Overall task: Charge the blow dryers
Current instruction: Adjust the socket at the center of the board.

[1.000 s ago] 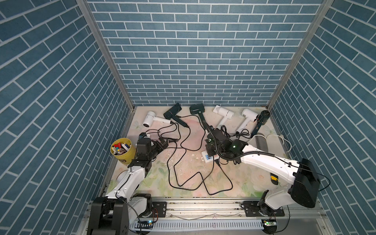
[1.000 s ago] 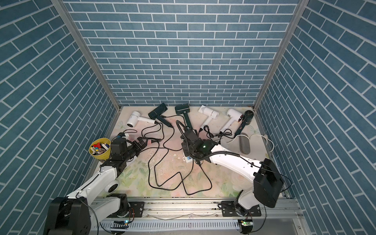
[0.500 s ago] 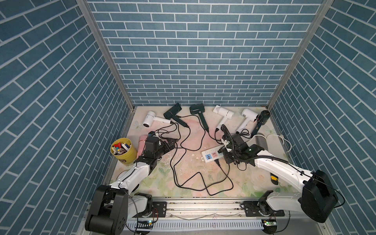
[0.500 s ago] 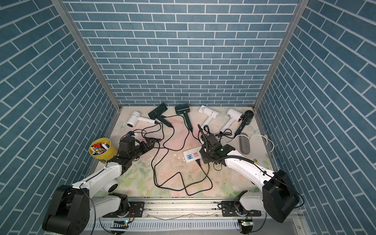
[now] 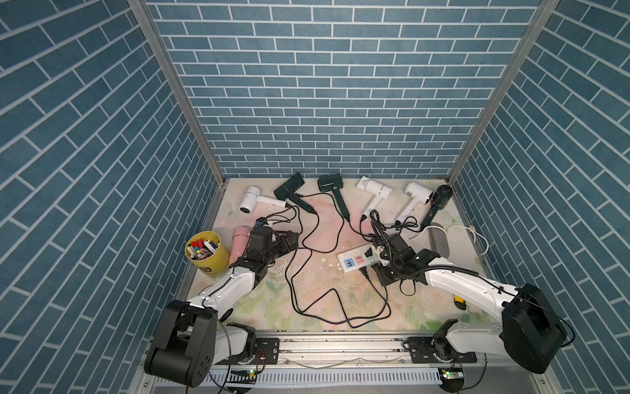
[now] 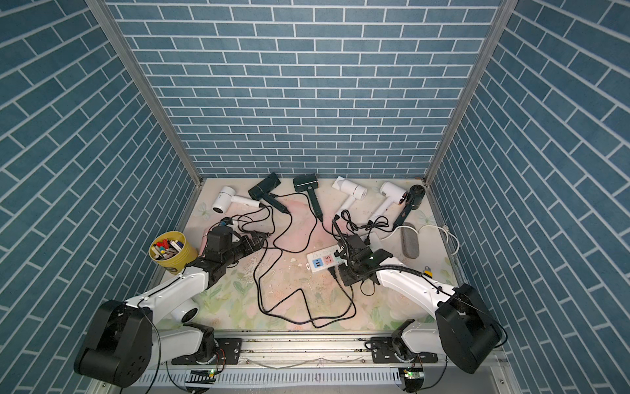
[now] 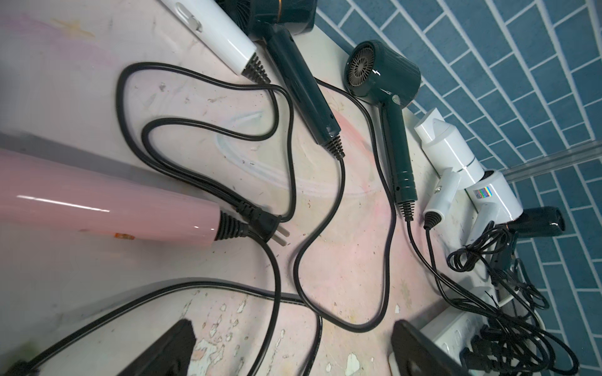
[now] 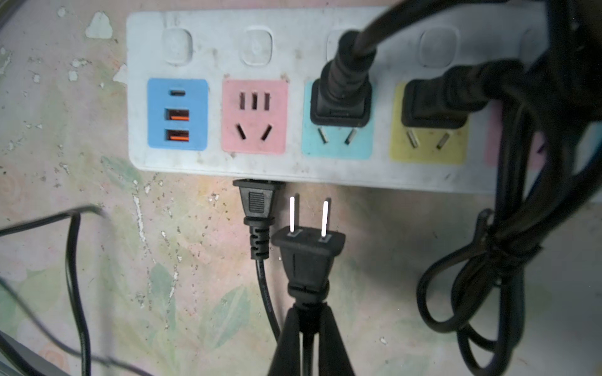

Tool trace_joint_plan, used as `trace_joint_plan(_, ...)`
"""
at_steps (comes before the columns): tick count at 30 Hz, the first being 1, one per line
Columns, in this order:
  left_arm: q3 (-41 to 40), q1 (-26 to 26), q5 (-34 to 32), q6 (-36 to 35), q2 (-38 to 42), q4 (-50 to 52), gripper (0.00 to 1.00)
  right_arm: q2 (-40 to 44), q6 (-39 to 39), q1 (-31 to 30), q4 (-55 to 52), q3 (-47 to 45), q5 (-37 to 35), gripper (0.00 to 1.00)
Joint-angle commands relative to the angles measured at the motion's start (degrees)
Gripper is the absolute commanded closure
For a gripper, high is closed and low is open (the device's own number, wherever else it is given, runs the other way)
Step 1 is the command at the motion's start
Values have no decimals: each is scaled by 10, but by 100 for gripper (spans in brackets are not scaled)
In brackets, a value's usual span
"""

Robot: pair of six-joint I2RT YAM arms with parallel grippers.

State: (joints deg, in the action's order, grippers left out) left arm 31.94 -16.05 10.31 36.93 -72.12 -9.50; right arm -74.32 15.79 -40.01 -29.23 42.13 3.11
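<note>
The white power strip (image 5: 357, 258) lies at an angle in front of my right gripper's plug and is free to slide, so my left gripper needs to steady the power strip's back edge (image 5: 354, 249) first.
Several blow dryers lie along the back wall, from a white one (image 5: 250, 199) to a black one (image 5: 441, 198). A pink dryer (image 7: 97, 208) lies beside my left arm. A loose plug (image 7: 264, 224) rests at its cord end. My left gripper (image 7: 293, 351) is open over slack black cords and holds nothing. My right gripper (image 8: 308, 322) is shut on the cord neck of a two-prong plug (image 8: 308, 257). Its prongs point at the white power strip (image 8: 293, 169), a short way off. Two plugs sit in the cyan and yellow sockets. The pink socket (image 8: 254, 115) is free.
A yellow cup of pens (image 5: 206, 252) stands at the left edge. A grey fuzzy roll (image 5: 438, 240) and a white cable (image 5: 474, 235) lie at the right. A yellow-and-black knife (image 5: 459, 302) is by the right arm. Another plug (image 8: 257, 201) lies against the strip's edge. Tiled walls enclose three sides.
My right arm has pulled back to the right off the power strip, uncovering it, with the plug still held. My left gripper has edged right over the cords.
</note>
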Motion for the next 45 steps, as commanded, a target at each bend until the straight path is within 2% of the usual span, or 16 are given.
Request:
trace_joint_plan(1,59,-53,7,-45,-27,45,2,2,22,-1,-22,1,-14,100)
trace_joint_plan(6,153,-172,22,-47,-93,138,4,20,38,4,-33,-8,-25,100)
trace_joint_plan(10,151,-255,36,10,-123,125,4,22,54,11,-30,-17,-30,100)
trace_joint_plan(17,174,-319,96,87,-213,59,3,-9,82,13,-8,-26,-31,100)
trace_joint_plan(22,175,-350,111,127,-256,14,3,-22,88,15,3,-31,-35,100)
trace_joint_plan(29,190,-353,88,140,-288,-2,3,-41,90,16,24,-29,-27,100)
trace_joint_plan(34,214,-326,70,127,-307,7,3,-53,86,17,44,-26,-17,100)
trace_joint_plan(38,229,-299,100,125,-321,-1,3,-65,81,17,61,-21,-14,100)
trace_joint_plan(45,224,-275,119,108,-258,22,3,-86,95,17,96,-19,16,100)
